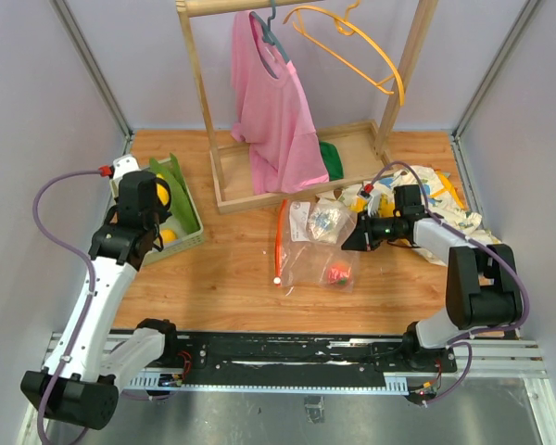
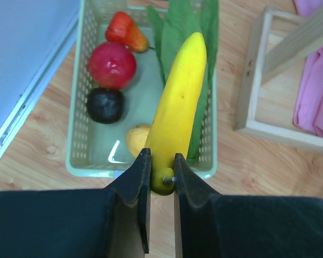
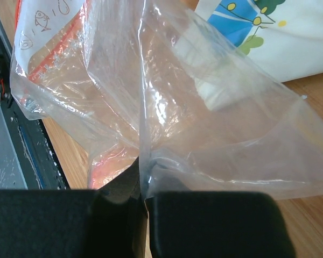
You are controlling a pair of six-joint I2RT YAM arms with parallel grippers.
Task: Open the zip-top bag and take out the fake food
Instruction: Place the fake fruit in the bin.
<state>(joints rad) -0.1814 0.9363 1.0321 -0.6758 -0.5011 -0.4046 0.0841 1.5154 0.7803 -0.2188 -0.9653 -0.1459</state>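
The yellow banana (image 2: 180, 97) points along the pale green tray, so the robot's left gripper should go on lowering it until it gets to the open part of the tray's bottom next to the leaves (image 2: 149, 86), and then let go.
My left gripper (image 2: 161, 166) is shut on the stem end of a yellow plastic banana (image 2: 177, 102), held over the near rim of the pale green tray (image 2: 75, 161); it shows from above as my left gripper (image 1: 148, 199). The tray holds a red fruit (image 2: 112, 64), a red-orange piece (image 2: 126, 31), a dark purple piece (image 2: 105, 105), a peach piece (image 2: 137, 138) and green leaves (image 2: 185, 24). My right gripper (image 3: 145, 196) is shut on the clear zip-top bag (image 3: 167, 107), lifting its right end (image 1: 347, 232). The bag's orange-red zipper strip (image 1: 279, 239) lies left. A red piece (image 1: 336, 273) stays inside.
A wooden clothes rack (image 1: 224, 197) with a pink shirt (image 1: 273, 111) and orange hanger (image 1: 371, 56) stands at the back. A dinosaur-print cloth (image 1: 435, 199) lies behind my right gripper. A green item (image 1: 331, 159) lies on the rack base.
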